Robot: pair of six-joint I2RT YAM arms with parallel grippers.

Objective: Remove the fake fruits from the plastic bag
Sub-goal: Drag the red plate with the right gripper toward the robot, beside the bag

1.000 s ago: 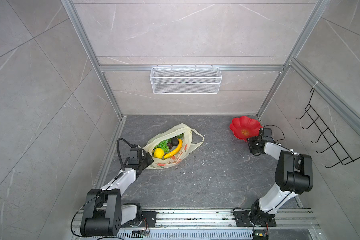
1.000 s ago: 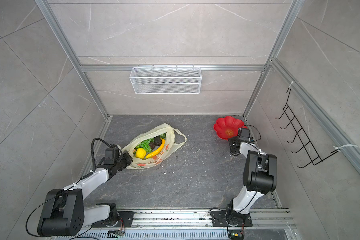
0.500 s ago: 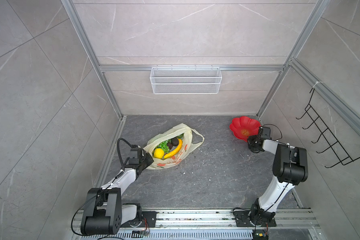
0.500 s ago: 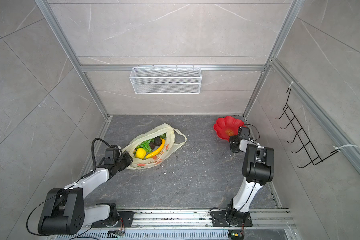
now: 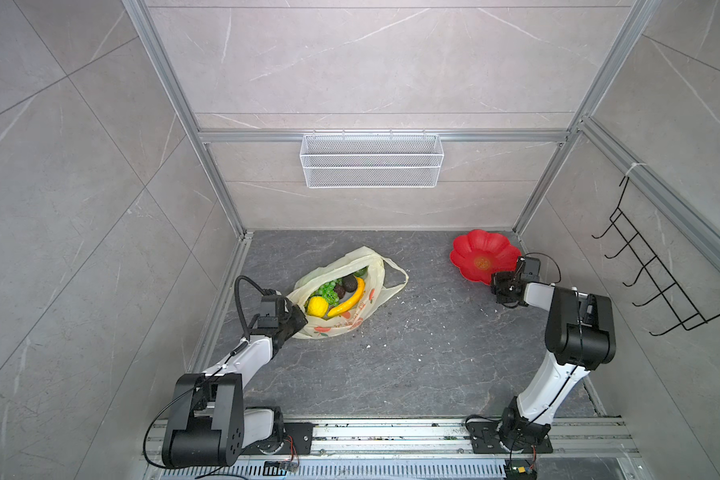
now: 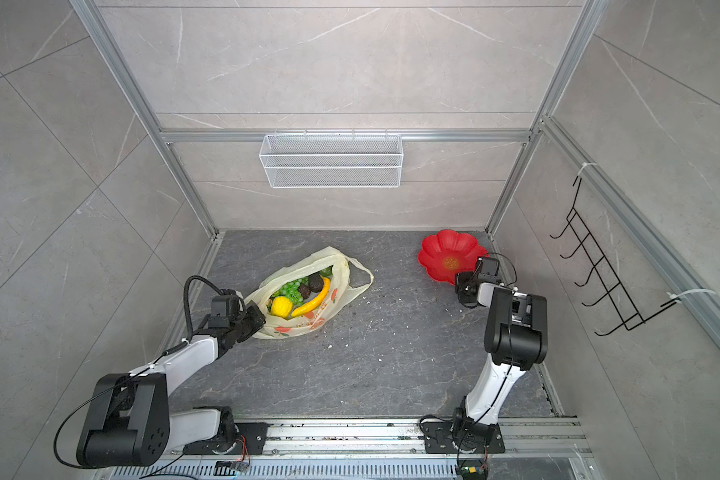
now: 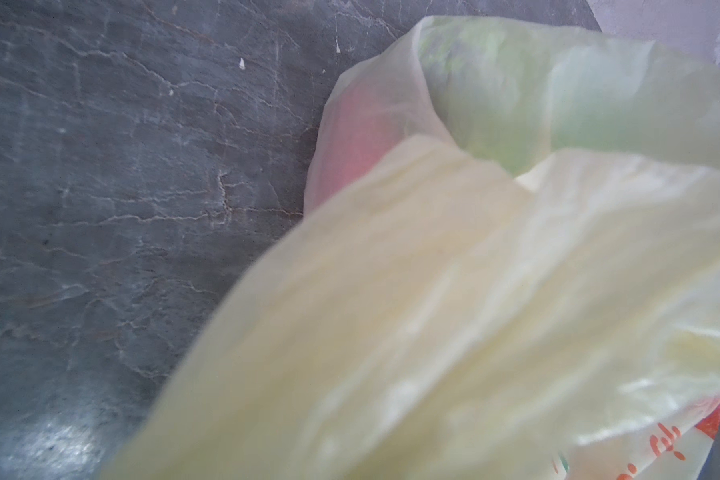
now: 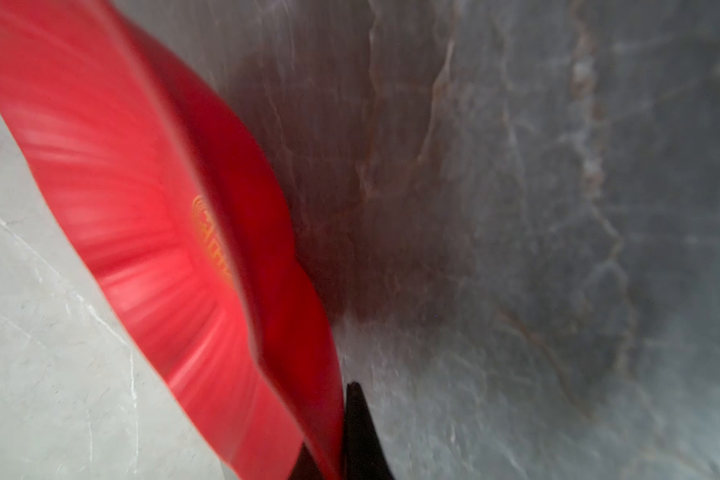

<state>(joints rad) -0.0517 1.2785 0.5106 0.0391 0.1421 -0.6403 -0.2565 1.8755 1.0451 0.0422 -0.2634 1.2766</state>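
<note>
I should keep carrying the red plate, which faces up, with my right gripper to the floor beside the plastic bag, which is clear, until the plate rests flat there.
The plastic bag lies open on the dark floor at centre left in both top views. Inside it show fake fruits: a banana, a lemon, a grape bunch and a dark avocado. My left gripper is shut on the bag's near left edge. The bag fills the left wrist view and hides the fingers. My right gripper is shut on the rim of the red flower-shaped plate. In the right wrist view the plate's rim sits pinched beside a dark finger.
A white wire basket hangs on the back wall and a black hook rack on the right wall. White crumbs dot the floor between the arms. A metal rail runs along the front.
My right gripper has closed on the red plate's rim and its arm has drawn up nearer the plate. The left arm and the bag have not moved.
</note>
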